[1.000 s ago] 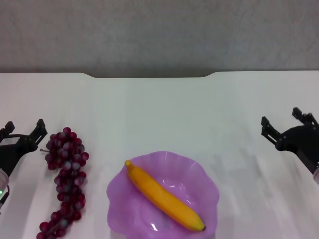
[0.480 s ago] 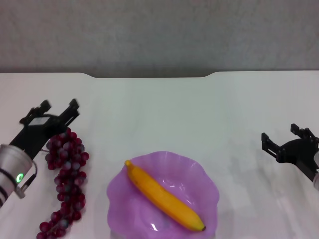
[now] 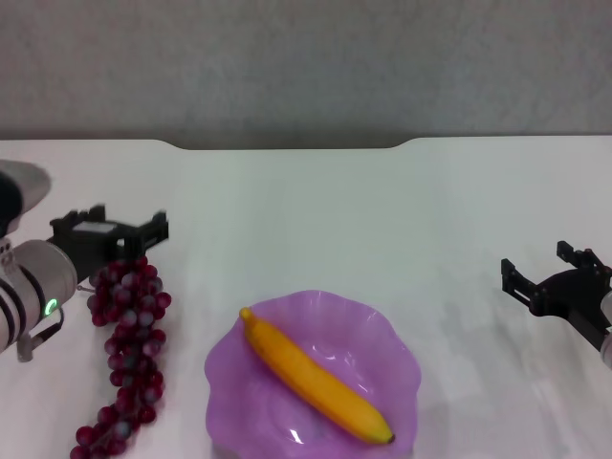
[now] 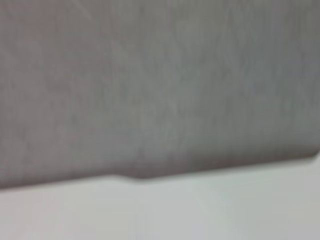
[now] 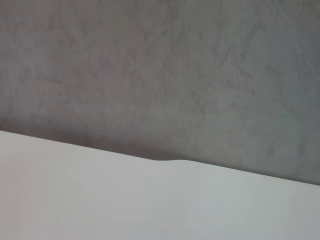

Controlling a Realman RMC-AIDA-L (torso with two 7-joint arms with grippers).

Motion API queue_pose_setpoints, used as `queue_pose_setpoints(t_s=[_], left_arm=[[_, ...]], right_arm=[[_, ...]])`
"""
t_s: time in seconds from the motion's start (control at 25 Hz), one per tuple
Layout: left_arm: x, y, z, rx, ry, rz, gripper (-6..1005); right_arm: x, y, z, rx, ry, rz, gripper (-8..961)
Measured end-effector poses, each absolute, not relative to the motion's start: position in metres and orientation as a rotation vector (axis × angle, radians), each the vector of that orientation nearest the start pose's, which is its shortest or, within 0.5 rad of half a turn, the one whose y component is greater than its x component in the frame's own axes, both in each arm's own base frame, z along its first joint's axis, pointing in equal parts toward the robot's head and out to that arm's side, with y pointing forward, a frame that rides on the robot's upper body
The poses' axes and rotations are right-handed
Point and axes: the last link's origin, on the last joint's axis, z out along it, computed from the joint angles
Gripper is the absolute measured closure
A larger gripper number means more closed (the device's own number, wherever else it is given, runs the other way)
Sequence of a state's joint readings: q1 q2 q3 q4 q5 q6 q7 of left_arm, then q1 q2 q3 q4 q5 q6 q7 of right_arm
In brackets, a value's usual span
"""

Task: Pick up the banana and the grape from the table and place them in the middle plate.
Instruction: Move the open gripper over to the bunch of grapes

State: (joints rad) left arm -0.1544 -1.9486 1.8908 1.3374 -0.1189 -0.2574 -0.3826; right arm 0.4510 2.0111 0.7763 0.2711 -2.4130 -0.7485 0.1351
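Observation:
My left gripper's open fingers are hovering at the far end of the grape bunch (image 3: pixel 134 269). Next, I move them back and down around the bunch's thick part (image 3: pixel 134 318) before they close.
The yellow banana (image 3: pixel 313 376) lies diagonally inside the translucent purple middle plate (image 3: pixel 392 337) at the front centre of the white table (image 3: pixel 316 210). The dark red-purple grape bunch (image 3: pixel 128 336) lies on the table left of the plate. My left gripper (image 3: pixel 108 226) is open and hovers at the far top end of the bunch, holding nothing. My right gripper (image 3: pixel 550 267) is open and empty at the right edge, well clear of the plate. Both wrist views show only the table's far edge and the grey wall.
The table's far edge has a dark notch (image 3: pixel 287 145) against the grey wall (image 3: pixel 306 67). Bare white tabletop lies behind the plate and between the plate and the right gripper.
My left arm has swung up and to the right, from the left edge to above the top of the grape bunch. My right gripper has moved slightly lower at the right edge.

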Motion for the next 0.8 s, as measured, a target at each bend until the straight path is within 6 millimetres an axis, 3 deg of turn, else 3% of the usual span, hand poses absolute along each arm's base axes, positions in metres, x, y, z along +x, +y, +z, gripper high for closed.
queue_pose_setpoints(t_s=[0.2,0.36,0.56,0.8], left_arm=[[-0.232,0.357,0.003,-1.964,-0.967,-0.110,133],[-0.228,0.356,0.008,-2.087,-1.021,-0.060,133],[-0.241,0.358,0.027,-2.056,-1.105,-0.103,132],[-0.268,0.356,0.017,-2.005,-1.154,-0.081,130]], right_arm=[[0.346,0.342,-0.049,-1.889,0.656,0.372,69],[0.345,0.344,-0.050,-1.895,0.658,0.365,69],[0.345,0.345,-0.049,-1.888,0.665,0.367,70],[0.345,0.343,-0.049,-1.891,0.661,0.373,70]])
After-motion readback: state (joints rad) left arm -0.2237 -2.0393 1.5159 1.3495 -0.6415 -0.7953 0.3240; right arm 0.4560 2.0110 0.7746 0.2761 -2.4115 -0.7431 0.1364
